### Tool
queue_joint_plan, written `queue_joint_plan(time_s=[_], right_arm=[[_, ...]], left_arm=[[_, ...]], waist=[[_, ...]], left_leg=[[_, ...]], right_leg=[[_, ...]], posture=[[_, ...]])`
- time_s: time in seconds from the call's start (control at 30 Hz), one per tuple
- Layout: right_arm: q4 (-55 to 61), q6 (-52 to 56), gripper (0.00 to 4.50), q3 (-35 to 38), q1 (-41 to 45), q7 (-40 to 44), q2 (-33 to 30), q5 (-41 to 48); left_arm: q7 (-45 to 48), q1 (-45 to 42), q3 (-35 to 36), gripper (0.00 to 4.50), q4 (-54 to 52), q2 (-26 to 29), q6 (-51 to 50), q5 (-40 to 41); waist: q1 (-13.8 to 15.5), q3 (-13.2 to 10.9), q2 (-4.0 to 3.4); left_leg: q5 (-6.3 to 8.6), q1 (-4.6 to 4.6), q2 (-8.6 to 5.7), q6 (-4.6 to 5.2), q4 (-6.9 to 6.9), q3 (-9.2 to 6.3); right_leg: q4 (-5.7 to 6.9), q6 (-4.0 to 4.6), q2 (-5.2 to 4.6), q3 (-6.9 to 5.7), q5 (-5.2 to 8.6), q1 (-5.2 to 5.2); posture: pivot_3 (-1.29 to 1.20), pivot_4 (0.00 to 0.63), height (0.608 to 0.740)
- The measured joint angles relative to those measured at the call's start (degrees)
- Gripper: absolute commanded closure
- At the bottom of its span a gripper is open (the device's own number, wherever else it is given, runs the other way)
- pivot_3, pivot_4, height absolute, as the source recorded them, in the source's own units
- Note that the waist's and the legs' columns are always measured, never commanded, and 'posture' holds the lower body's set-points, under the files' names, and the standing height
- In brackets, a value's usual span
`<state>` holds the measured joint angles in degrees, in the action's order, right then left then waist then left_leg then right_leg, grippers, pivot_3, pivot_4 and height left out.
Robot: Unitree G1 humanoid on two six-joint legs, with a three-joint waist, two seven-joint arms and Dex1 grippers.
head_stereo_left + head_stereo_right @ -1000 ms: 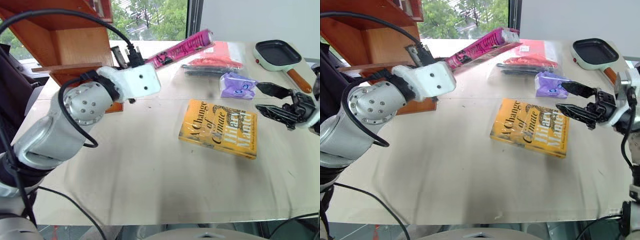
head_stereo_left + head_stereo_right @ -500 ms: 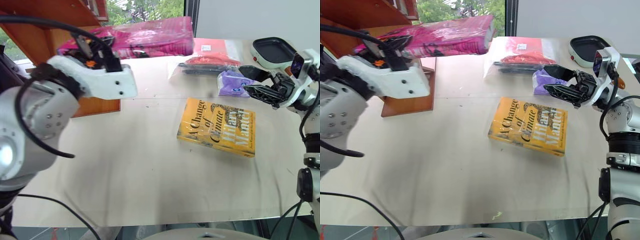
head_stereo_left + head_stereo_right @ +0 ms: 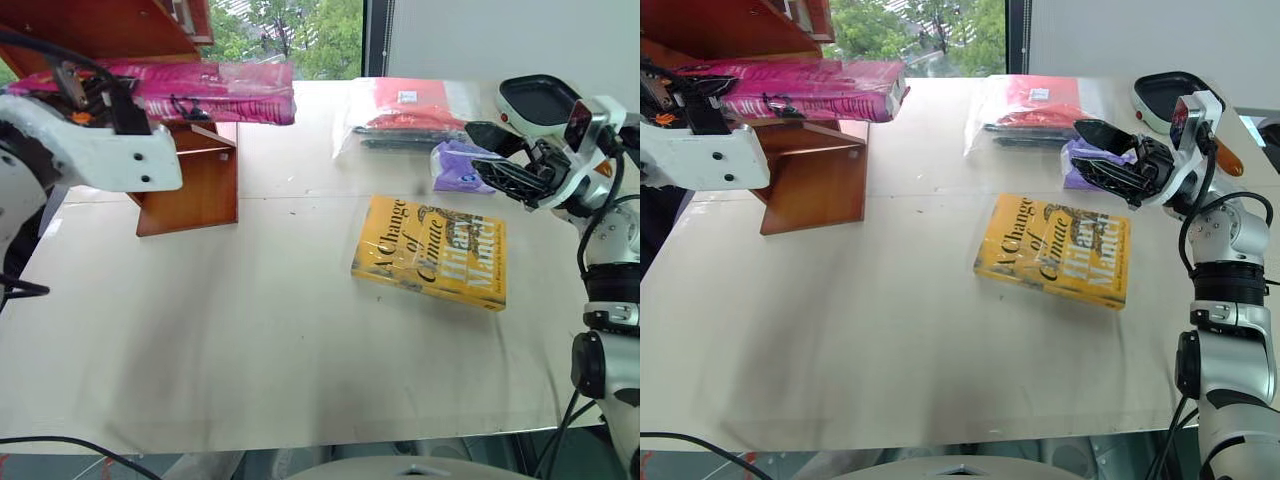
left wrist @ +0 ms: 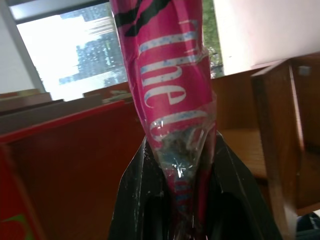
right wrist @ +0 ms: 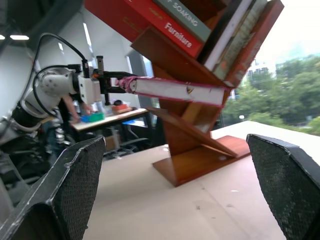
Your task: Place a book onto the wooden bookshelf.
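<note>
I keep lowering the pink book (image 5: 180, 92), roughly level above the bookshelf's empty slanted board (image 5: 192, 131), with my left gripper until it rests there, then let it go.
The pink book (image 3: 200, 90) is held roughly level in my left gripper (image 4: 180, 145), which is shut on its near end. Its free end sticks out past the front of the wooden bookshelf (image 3: 190, 190), which stands at the table's far left. In the right wrist view the book (image 5: 175, 90) hangs in front of the shelf's slanted boards (image 5: 200, 160), just under a tilted row of books. My right gripper (image 3: 480, 150) hovers open and empty over the right side of the table, pointing left.
A yellow book (image 3: 435, 250) lies flat at the table's middle right. Behind it are a purple packet (image 3: 455, 165), a clear bag of red and black items (image 3: 410, 115) and a small frying pan (image 3: 535, 100). Several books (image 5: 170, 25) lean on the upper shelf.
My left arm has swung left with the pink book, which went from slanting over the table to lying level by the shelf. The right gripper moved left and a little up, still open.
</note>
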<state>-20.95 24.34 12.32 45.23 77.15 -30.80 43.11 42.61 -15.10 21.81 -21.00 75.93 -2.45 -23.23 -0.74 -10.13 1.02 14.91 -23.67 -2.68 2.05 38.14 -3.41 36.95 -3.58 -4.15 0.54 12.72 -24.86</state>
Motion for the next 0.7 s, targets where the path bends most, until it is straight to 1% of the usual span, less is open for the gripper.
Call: queue_joint_plan(time_s=[0.17,0.23,0.4,0.5,0.6,0.7], right_arm=[[2.3,-0.6,0.00,0.1,-1.1,-4.5,0.1,-1.0],[3.2,-0.8,0.00,0.6,-2.1,-6.2,0.5,-1.2],[6.7,-1.3,0.00,1.3,-4.9,-8.2,1.3,-1.1],[8.0,-1.7,0.00,2.1,-6.6,-9.1,1.5,-1.0],[9.2,-2.2,0.00,2.2,-7.9,-9.2,1.5,-1.0],[9.7,-2.6,0.00,2.4,-8.6,-10.0,1.7,-1.0]], left_arm=[[1.8,-0.9,-0.7,4.26,5.9,0.1,-0.6,1.6],[2.3,-2.3,-1.7,4.26,8.5,-1.8,-2.2,4.4],[3.6,-3.2,-3.0,4.26,15.0,-0.2,-0.5,5.3],[3.9,-5.1,-6.1,4.26,18.2,1.0,1.3,5.3],[3.8,-7.7,-8.5,4.26,20.9,1.2,2.1,5.4],[3.9,-11.7,-11.9,4.26,25.8,1.4,3.6,5.3]], waist=[[-0.1,0.0,-0.01],[0.0,0.0,0.00],[-0.2,0.0,-0.04],[-0.5,0.1,-0.07],[-0.6,0.1,-0.06],[-1.1,0.1,-0.06]], left_leg=[[0.00,0.00,0.00,0.00,0.00,0.04],[0.00,-0.03,0.00,0.00,0.08,0.01],[0.00,0.05,0.00,0.01,0.11,0.13],[0.01,0.19,0.00,0.02,0.10,0.27],[0.15,0.36,0.01,0.26,0.09,0.39],[0.16,0.62,0.01,0.29,0.09,0.58]], right_leg=[[0.01,0.00,0.05,0.00,0.00,-0.01],[0.05,-0.01,0.06,-0.04,0.00,-0.01],[0.13,-0.01,0.07,0.07,0.00,-0.01],[0.32,-0.01,0.10,0.22,0.00,-0.01],[0.53,-0.01,0.11,0.30,0.00,0.02],[0.76,-0.01,0.11,0.44,0.01,0.11]], posture=[[0.00,0.150,0.740],[0.00,0.150,0.740],[0.00,0.150,0.740],[0.00,0.150,0.740],[0.00,0.150,0.740],[0.00,0.150,0.740]])
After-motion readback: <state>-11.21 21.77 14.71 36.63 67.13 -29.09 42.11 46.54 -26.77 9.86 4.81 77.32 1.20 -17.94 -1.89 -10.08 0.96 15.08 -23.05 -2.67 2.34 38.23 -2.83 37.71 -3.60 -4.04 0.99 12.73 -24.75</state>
